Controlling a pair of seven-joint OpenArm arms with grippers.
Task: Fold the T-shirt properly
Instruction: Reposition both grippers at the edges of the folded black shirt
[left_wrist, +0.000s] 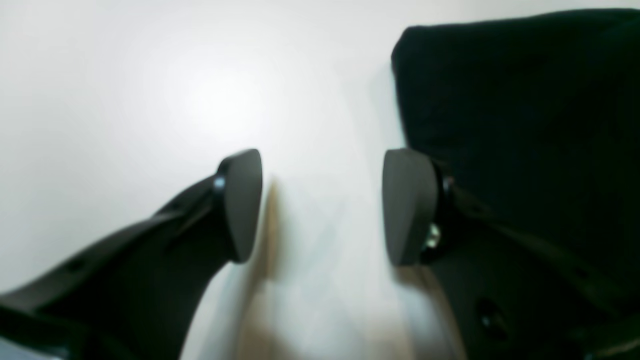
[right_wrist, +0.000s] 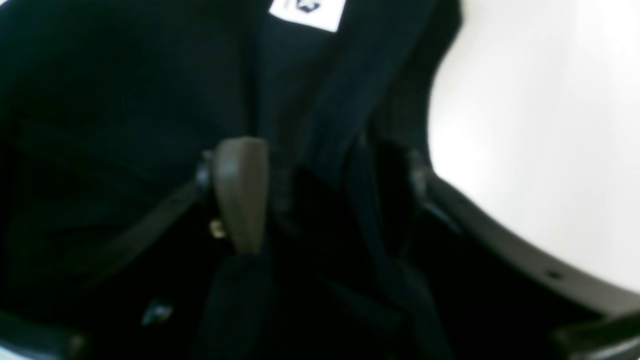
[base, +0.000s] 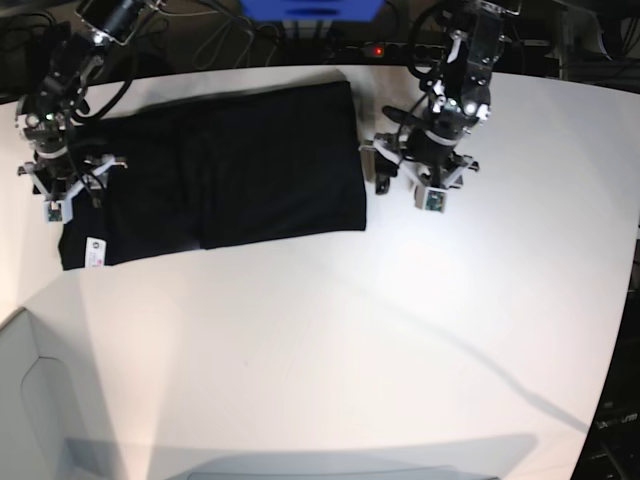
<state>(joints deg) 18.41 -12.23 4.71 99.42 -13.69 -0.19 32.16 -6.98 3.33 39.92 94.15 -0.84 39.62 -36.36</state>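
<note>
The fold of black fabric (right_wrist: 336, 171) near the white tag is between the open fingers of my right gripper. My right gripper should go down next to the shirt's tagged edge (base: 76, 224) and close there.
The black T-shirt (base: 220, 170) lies flat on the white table (base: 330, 350) as a wide folded rectangle, with its small white tag (base: 97, 250) at the front left corner. My right gripper (base: 68, 188) is at the shirt's left edge. In the right wrist view it (right_wrist: 320, 200) is open and straddles a ridge of black fabric (right_wrist: 350, 100), with the tag (right_wrist: 307, 12) just beyond. My left gripper (base: 408, 183) is open and empty over bare table, just right of the shirt's right edge. In the left wrist view it (left_wrist: 322, 205) has the shirt (left_wrist: 515, 100) to its right.
A power strip with a red light (base: 375, 50), a blue object (base: 310, 8) and cables lie along the far edge of the table. A pale panel (base: 30, 400) stands at the front left corner. The table's right edge curves away at the far right.
</note>
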